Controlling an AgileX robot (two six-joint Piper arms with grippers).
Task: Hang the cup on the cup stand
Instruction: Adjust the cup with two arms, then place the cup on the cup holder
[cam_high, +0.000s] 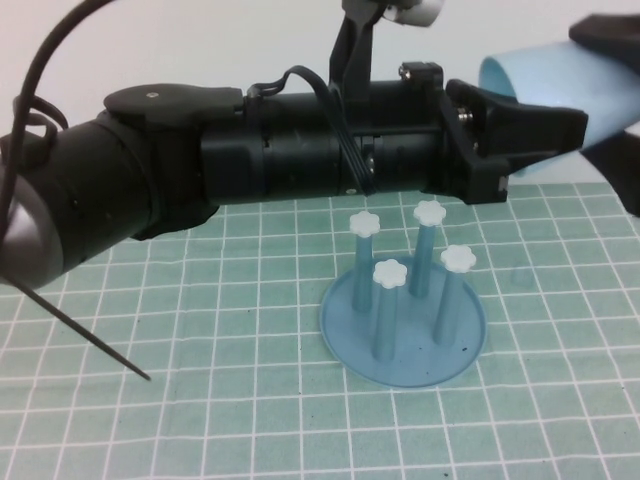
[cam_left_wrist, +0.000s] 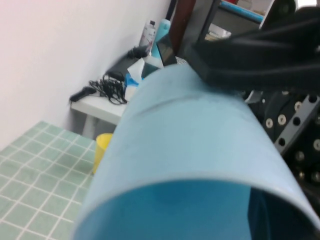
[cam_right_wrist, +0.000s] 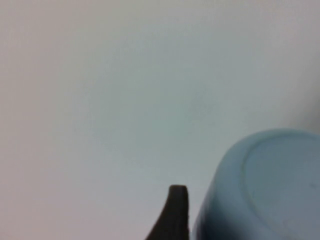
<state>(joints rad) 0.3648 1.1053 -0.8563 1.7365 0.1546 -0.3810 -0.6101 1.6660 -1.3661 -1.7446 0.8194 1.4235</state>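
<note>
My left gripper should back away and my right gripper should hang the cup, because my left gripper's finger is inside the cup's opening (cam_left_wrist: 195, 212) where a peg (cam_high: 365, 225) has to go.
The light-blue cup (cam_high: 550, 80) lies on its side in the air, high above the mat at the back right. My left gripper (cam_high: 575, 120) reaches across from the left and is shut on the cup's rim. One finger (cam_left_wrist: 265, 215) shows dark inside the mouth of the cup (cam_left_wrist: 190, 135). My right gripper (cam_high: 597, 92) is open at the cup's base end, with a fingertip (cam_right_wrist: 176, 210) beside the cup's base (cam_right_wrist: 270, 190). It also shows black behind the cup in the left wrist view (cam_left_wrist: 260, 55). The cup stand (cam_high: 345, 320) sits below on the mat, its four pegs bare.
A green grid mat (cam_high: 200, 420) covers the table. My left arm (cam_high: 250, 140) spans the back above the stand. A thin black cable (cam_high: 90, 340) hangs at the left. A yellow cup stands on the mat near its edge, and off the mat is a side table with cables (cam_left_wrist: 105, 90).
</note>
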